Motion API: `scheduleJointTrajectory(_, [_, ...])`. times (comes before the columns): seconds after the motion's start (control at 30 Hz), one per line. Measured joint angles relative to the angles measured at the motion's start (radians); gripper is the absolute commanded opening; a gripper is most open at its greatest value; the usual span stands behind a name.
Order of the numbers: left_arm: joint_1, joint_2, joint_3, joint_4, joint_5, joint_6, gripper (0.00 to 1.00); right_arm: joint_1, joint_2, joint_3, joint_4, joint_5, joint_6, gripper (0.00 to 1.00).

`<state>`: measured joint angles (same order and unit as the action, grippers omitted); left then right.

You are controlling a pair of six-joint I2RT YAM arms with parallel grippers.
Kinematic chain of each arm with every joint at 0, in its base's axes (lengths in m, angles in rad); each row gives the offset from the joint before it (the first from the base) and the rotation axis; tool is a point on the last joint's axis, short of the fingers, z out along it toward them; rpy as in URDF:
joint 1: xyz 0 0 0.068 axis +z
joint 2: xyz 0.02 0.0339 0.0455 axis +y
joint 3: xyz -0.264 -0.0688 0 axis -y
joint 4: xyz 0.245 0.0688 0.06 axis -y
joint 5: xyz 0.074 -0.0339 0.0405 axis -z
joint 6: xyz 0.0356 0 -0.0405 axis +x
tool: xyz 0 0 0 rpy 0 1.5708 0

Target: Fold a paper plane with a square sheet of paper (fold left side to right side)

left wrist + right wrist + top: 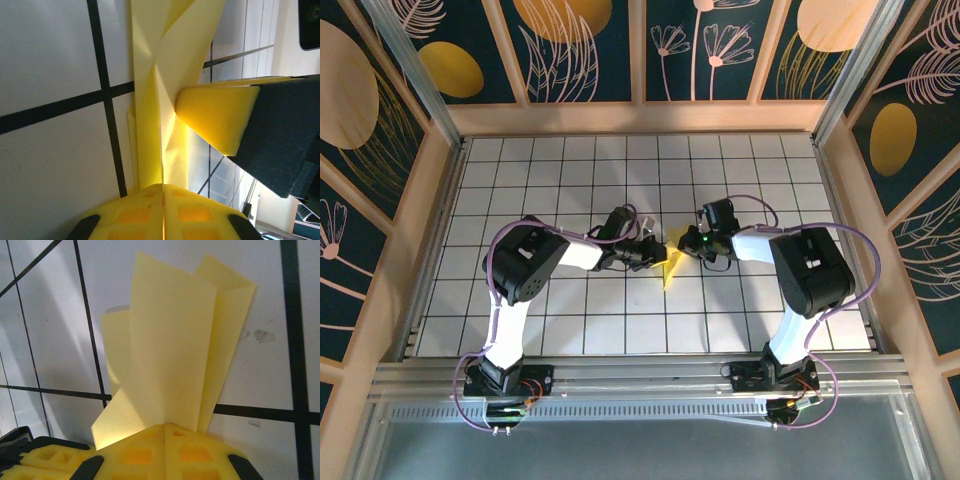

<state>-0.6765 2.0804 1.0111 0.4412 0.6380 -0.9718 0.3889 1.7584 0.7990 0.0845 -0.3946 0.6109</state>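
I should move my left gripper toward the paper's pointed end point(667, 284) and press the paper flat there, because the paper's folded layers point(161, 80) stand open next to my right gripper's fingers.
The square sheet of paper point(671, 268) is pale yellow and folded into a narrow, pointed, layered paper plane shape, held above the white grid table point(620, 180) at its middle. My left gripper point(658, 252) comes in from the left and is shut on the paper. In the left wrist view its pads point(162, 186) clamp the paper point(150, 100) edge-on, with the right gripper's yellow pad point(215, 117) just beyond. My right gripper point(682, 246) is shut on the paper from the right. Several folded layers point(172, 350) fan up from its closed fingertips point(165, 425).
Wooden walls with patterned panels point(580, 50) ring the table, with metal posts point(415, 70) at the corners. Both arms' bases point(505, 378) sit on the rail at the near edge. Open grid tiles lie all round the grippers.
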Motion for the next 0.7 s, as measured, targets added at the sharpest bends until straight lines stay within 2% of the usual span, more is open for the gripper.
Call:
scheduleJointTrajectory(0.13, [-0.011, -0.019, -0.001, -0.008, -0.034, 0.008, 0.18, -0.001, -0.005, -0.020, 0.037, -0.003, 0.002, 0.00])
scheduleJointTrajectory(0.33, [-0.018, -0.090, -0.002, -0.103, -0.146, 0.057, 0.22, -0.002, -0.007, -0.037, 0.069, -0.010, 0.000, 0.00])
scheduleJointTrajectory(0.53, [-0.010, -0.218, -0.002, -0.205, -0.201, 0.100, 0.13, -0.002, -0.010, -0.043, 0.078, -0.010, -0.002, 0.00])
scheduleJointTrajectory(0.7, [-0.016, -0.252, -0.002, -0.215, -0.159, 0.104, 0.09, -0.002, -0.010, -0.043, 0.080, -0.010, -0.002, 0.00])
